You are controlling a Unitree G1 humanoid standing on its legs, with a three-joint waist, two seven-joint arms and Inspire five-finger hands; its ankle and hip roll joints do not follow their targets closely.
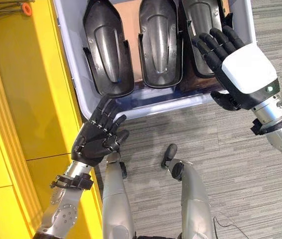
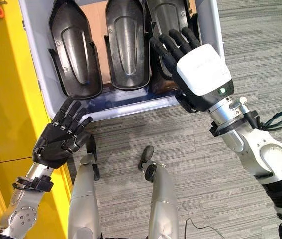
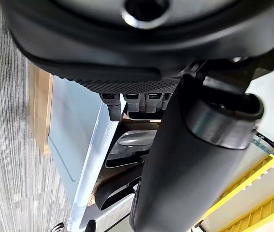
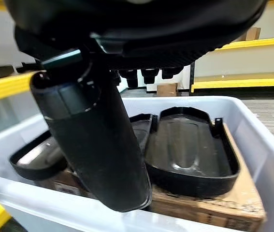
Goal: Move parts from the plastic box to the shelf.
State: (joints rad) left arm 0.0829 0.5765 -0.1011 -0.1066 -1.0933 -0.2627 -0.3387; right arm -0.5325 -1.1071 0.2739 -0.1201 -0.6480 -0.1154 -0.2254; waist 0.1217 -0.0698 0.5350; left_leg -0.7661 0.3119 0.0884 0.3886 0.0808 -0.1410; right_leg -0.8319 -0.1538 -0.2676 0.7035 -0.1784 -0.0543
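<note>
The long black part (image 4: pixel 191 152) lies directly on brown cardboard (image 4: pixel 223 207). I should expect just a cardboard box hidden under it when I pick it up.
A pale grey plastic box (image 1: pixel 150 104) stands on a cardboard box and holds three black moulded parts side by side on cardboard: a left part (image 1: pixel 106 47), a middle part (image 1: pixel 159 42) and a right part (image 1: pixel 200 20). My left hand (image 1: pixel 98 139) is open, its straight fingers reaching the box's near left corner. My right hand (image 1: pixel 240 67) is open too; its fingers stretch over the right part (image 4: pixel 190 145) while its thumb (image 4: pixel 93 145) hangs outside the near wall. Neither hand holds anything.
The yellow shelf (image 1: pixel 26 99) runs along the left side, right beside the box. An orange item (image 1: pixel 26 9) lies at its far end. Grey carpet (image 1: pixel 240 189) spreads to the right and in front of the box.
</note>
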